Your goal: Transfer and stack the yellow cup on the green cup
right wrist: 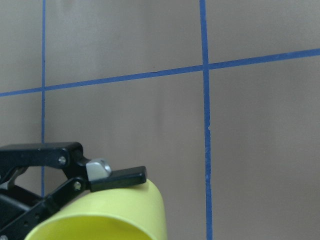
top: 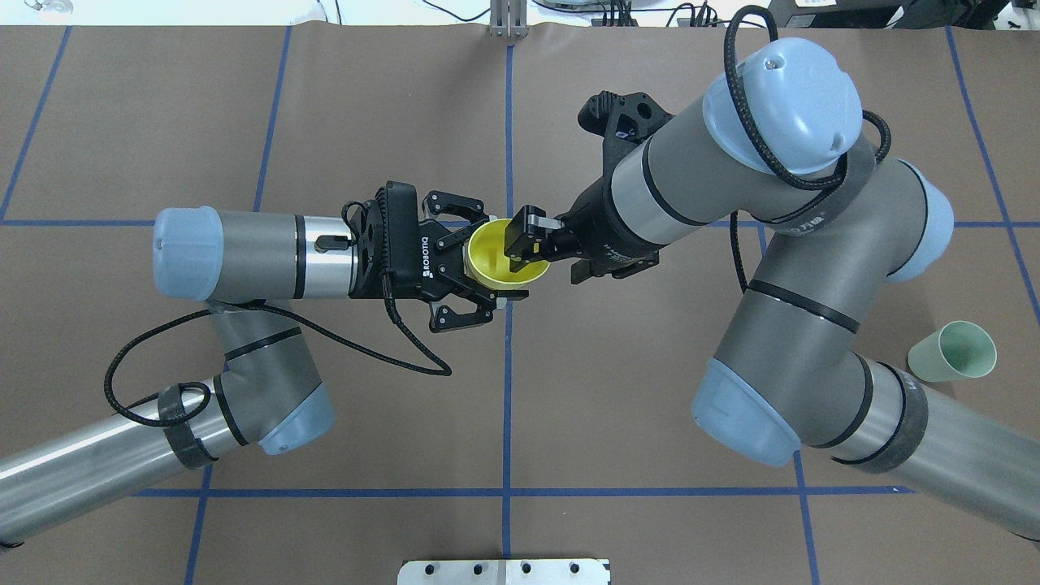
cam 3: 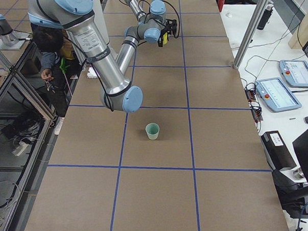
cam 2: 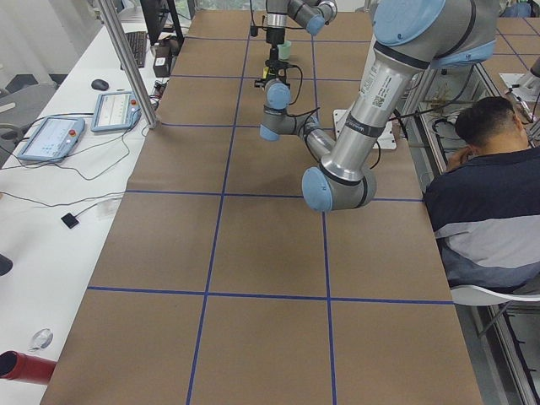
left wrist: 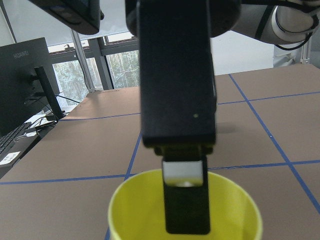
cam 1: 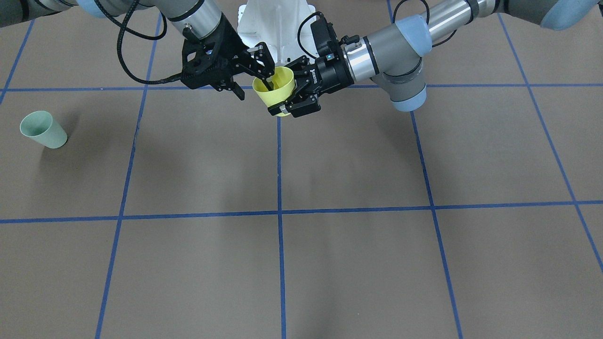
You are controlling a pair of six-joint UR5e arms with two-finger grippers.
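Observation:
The green cup's opening (cam 1: 36,124) faces up and its sides taper, so I expect the yellow cup (cam 1: 275,92) to nest nearly to its rim when I lower it.
The yellow cup (cam 1: 283,85) is upright in mid-air over the table's centre line, well out from the robot base. It also shows from overhead (top: 491,258). My left gripper (cam 1: 286,90) reaches in level and is shut on the cup's body, a finger on each side (top: 490,260). One left fingertip (right wrist: 125,175) lies against the cup (right wrist: 125,215). My right gripper (cam 1: 258,89) is open and straddles the rim, with one finger (left wrist: 187,210) down inside the cup (left wrist: 135,215). The green cup (cam 1: 43,129) stands upright far off on the robot's right side (top: 952,351).
The white robot base (cam 1: 278,28) is behind the grippers. The brown table has a blue tape grid. A metal plate (top: 504,571) sits at the robot-side edge. A seated person (cam 2: 489,194) is beside the table, and tablets (cam 3: 275,92) lie on a bench.

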